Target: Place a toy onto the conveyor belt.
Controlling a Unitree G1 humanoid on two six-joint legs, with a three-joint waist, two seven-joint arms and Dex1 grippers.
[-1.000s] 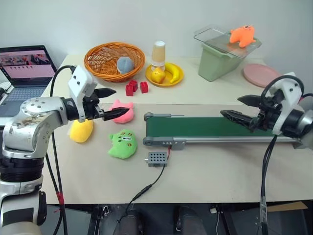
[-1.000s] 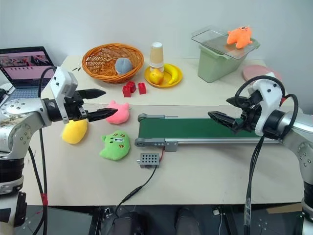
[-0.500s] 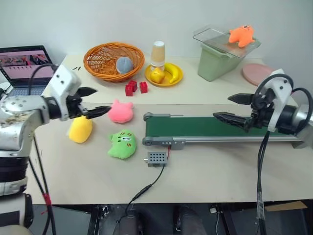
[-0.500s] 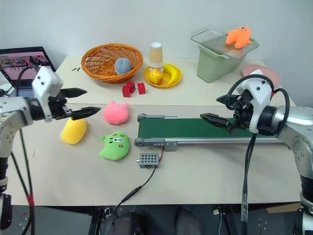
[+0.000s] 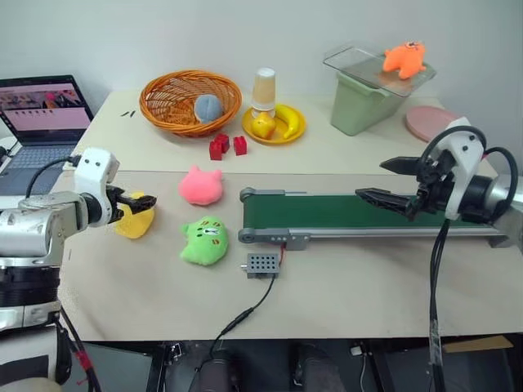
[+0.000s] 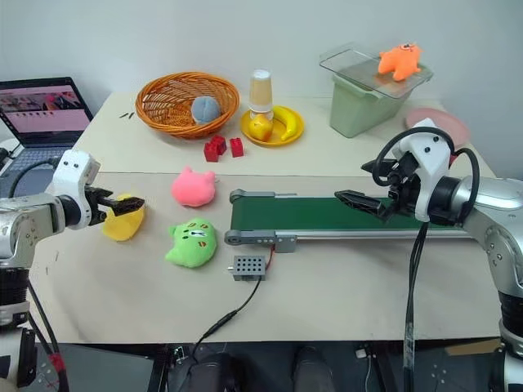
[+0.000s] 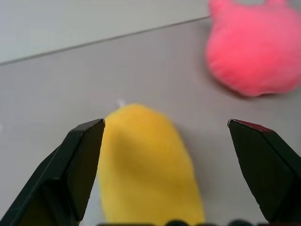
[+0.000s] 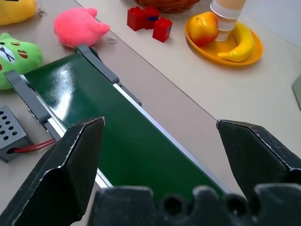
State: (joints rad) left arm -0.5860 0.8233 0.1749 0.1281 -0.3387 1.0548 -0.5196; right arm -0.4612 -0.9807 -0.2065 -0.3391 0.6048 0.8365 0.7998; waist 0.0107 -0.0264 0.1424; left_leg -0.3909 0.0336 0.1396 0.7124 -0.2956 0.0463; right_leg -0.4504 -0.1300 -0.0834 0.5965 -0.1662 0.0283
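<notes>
My gripper should expect a hidden strap and ring to hang down when it lifts the toy, because a white tip sticks out past the yellow toy (image 5: 136, 222).
Three plush toys lie on the table left of the conveyor belt (image 5: 327, 211): a yellow one (image 5: 133, 223), a pink one (image 5: 201, 186) and a green one (image 5: 204, 242). My left gripper (image 5: 140, 201) is open and low, right over the yellow toy's far end. In the left wrist view the yellow toy (image 7: 146, 169) lies between the spread fingers, with the pink toy (image 7: 256, 52) beyond it. My right gripper (image 5: 372, 180) hangs open well above the belt's right half, holding nothing. The dark green belt (image 8: 127, 141) is bare.
At the back stand an orange basket (image 5: 190, 102) with a grey ball, a yellow plate (image 5: 278, 124) with fruit and a cup, red blocks (image 5: 228, 146), and a green bin (image 5: 368, 94) with an orange toy on its lid. A laptop (image 5: 41, 118) sits far left. A grey box (image 5: 261, 265) with a cable lies before the belt.
My left gripper has swung left and down, away from the pink toy, and now sits at the yellow toy. The right gripper has barely moved.
</notes>
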